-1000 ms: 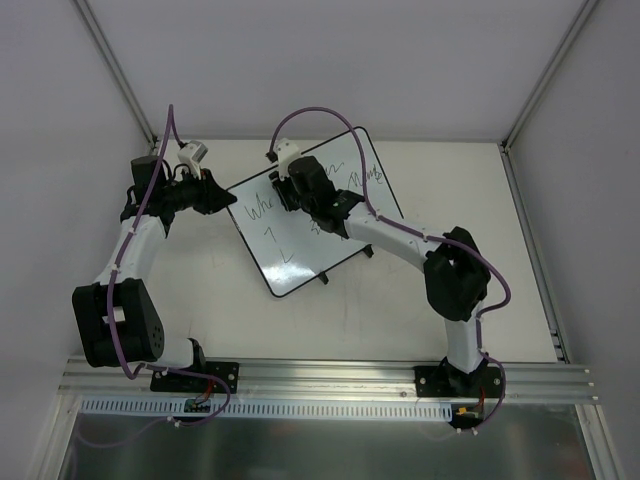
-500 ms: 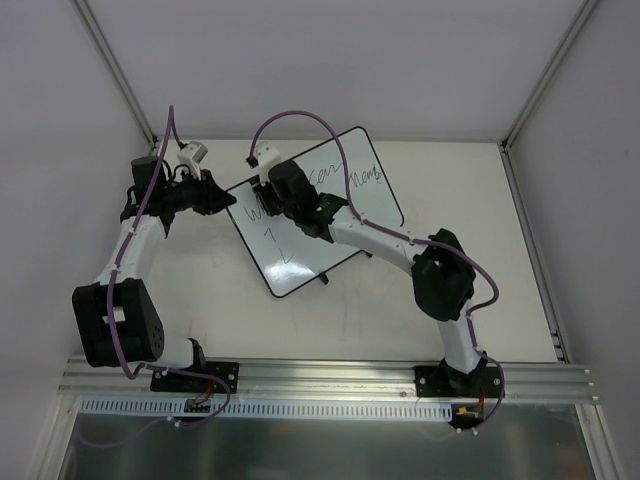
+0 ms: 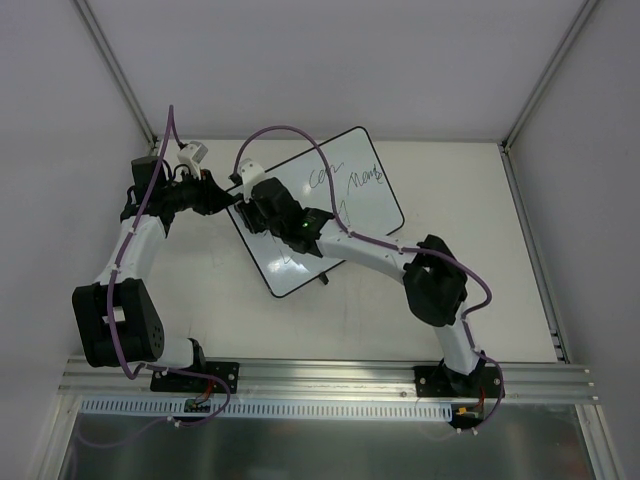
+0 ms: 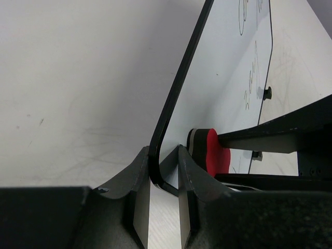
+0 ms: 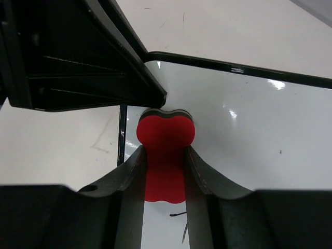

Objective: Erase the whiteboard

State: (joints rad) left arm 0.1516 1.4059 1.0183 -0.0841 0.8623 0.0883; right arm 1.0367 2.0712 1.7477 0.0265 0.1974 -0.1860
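Next, I turn my right gripper back and wipe toward the board's near edge (image 3: 292, 286), because the red eraser (image 5: 166, 132) is close against my left gripper at the board's corner.
The whiteboard (image 3: 345, 205) lies tilted on the table, with dark handwriting on its far right part. My left gripper (image 3: 232, 201) is shut on the board's left corner (image 4: 162, 176). My right gripper (image 3: 258, 205) is shut on the red bone-shaped eraser (image 5: 165, 155) and presses it on the board (image 5: 259, 135) right next to the left gripper. The eraser also shows in the left wrist view (image 4: 213, 153). A few strokes of writing show beneath the eraser in the right wrist view.
Two small black clips (image 3: 323, 277) stick out from the board's near edge. The white tabletop (image 3: 200, 290) bears faint scribbles. Metal frame posts stand at the back corners, and a rail (image 3: 330, 375) runs along the near edge.
My right gripper has swept the eraser leftward across the board toward the left gripper. Writing on the board's left half is partly gone. The left arm has not moved.
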